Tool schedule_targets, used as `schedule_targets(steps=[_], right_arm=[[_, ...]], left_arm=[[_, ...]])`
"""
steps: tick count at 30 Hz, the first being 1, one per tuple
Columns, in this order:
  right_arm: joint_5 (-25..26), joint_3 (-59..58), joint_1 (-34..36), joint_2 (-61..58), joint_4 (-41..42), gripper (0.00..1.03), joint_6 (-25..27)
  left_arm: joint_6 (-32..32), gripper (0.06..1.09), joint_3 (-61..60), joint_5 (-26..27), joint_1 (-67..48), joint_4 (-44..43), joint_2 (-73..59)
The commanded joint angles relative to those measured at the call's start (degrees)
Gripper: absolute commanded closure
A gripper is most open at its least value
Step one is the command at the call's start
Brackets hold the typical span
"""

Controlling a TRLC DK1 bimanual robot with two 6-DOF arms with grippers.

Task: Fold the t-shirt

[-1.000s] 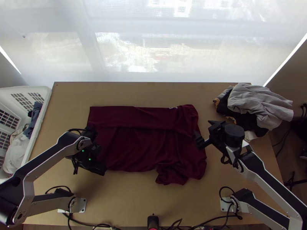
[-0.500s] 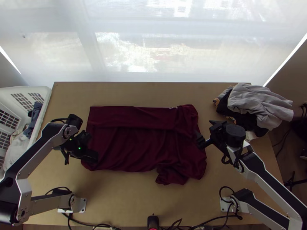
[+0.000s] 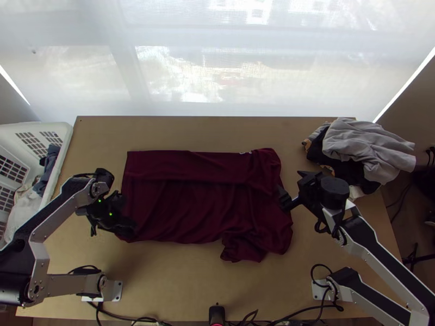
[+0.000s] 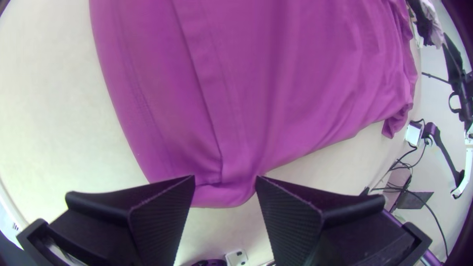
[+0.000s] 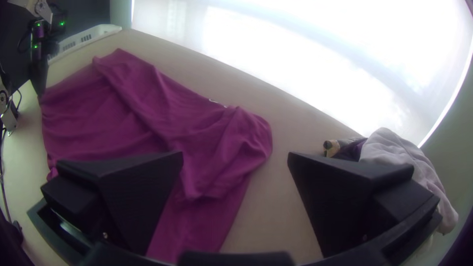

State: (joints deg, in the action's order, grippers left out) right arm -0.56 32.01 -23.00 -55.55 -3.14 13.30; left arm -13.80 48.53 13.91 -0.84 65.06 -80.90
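A white fleck (image 3: pixel 246 152) shows at the t-shirt's far fold. The dark red t-shirt (image 3: pixel 190 209) will therefore show white letters from its underside when I fold it over.
The dark red t-shirt (image 3: pixel 201 201) lies on the table with its far side folded over in a long strip and a sleeve bunched at its near right. My left gripper (image 3: pixel 130 231) is at the shirt's near left corner. In the left wrist view the left gripper (image 4: pixel 225 184) stands open, with the corner of the shirt (image 4: pixel 276 88) between and just beyond its fingertips. My right gripper (image 3: pixel 283 196) is over the shirt's right edge. In the right wrist view the right gripper (image 5: pixel 235 157) is wide open, holding nothing, with the shirt (image 5: pixel 197 123) beyond it.
A white basket (image 3: pixel 64 142) with clothes stands at the table's left edge. A pile of grey and black clothes (image 3: pixel 364 146) lies at the back right. Bare table (image 3: pixel 206 282) runs along the near side, with cables at its edge.
My left gripper has moved left and slightly farther back, from the shirt's near edge to its near left corner. The right arm has barely moved, and the shirt lies as before.
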Motion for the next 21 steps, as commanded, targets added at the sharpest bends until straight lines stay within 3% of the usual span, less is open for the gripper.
schedule_targets(steps=[1, 3, 21], right_arm=[[0.0, -0.2, 0.2, 0.3, -0.3, 0.05, 0.0], [0.0, -0.4, 0.2, 0.4, -0.4, 0.05, 0.0], [0.0, 2.2, -0.3, 2.0, -3.5, 0.05, 0.0]], left_arm=[[-0.3, 0.48, -2.4, -2.0, 0.4, -0.5, -1.6], [-0.7, 0.54, -2.3, -2.7, 1.2, -0.5, -1.8], [-2.1, 0.55, 0.0, -6.2, 3.6, 1.5, -2.9]])
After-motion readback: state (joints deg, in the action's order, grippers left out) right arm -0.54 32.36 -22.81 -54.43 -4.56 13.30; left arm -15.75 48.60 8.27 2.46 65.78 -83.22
